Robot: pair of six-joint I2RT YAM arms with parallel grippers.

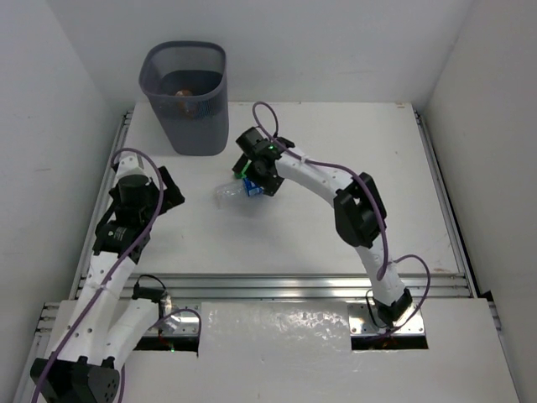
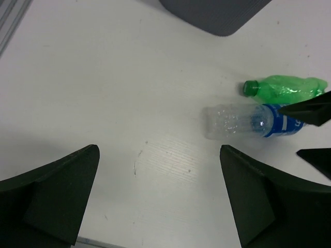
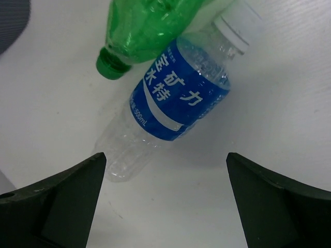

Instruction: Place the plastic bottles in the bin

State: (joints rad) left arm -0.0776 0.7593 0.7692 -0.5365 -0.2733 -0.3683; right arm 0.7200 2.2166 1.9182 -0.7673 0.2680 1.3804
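I should lift the clear bottle (image 1: 230,193) with my right gripper and hand it over, because it lies under that gripper while the bin (image 1: 186,101) stands by my left gripper.
A clear bottle with a blue label (image 1: 233,192) lies on the white table, and a green bottle (image 2: 287,88) lies right beside it. Both show in the right wrist view, blue-labelled (image 3: 178,98) and green (image 3: 145,26). My right gripper (image 1: 256,185) hovers over them, open and empty (image 3: 165,201); its fingertips (image 2: 310,109) show in the left wrist view. The dark mesh bin (image 1: 185,126) stands at the far left with an orange bottle (image 1: 186,91) inside. My left gripper (image 1: 174,189) is open and empty (image 2: 160,196), to the left of the clear bottle (image 2: 243,121).
White walls close in the table on the left, back and right. A metal rail (image 1: 294,285) runs across the near edge. The bin's base (image 2: 214,13) shows at the top of the left wrist view.
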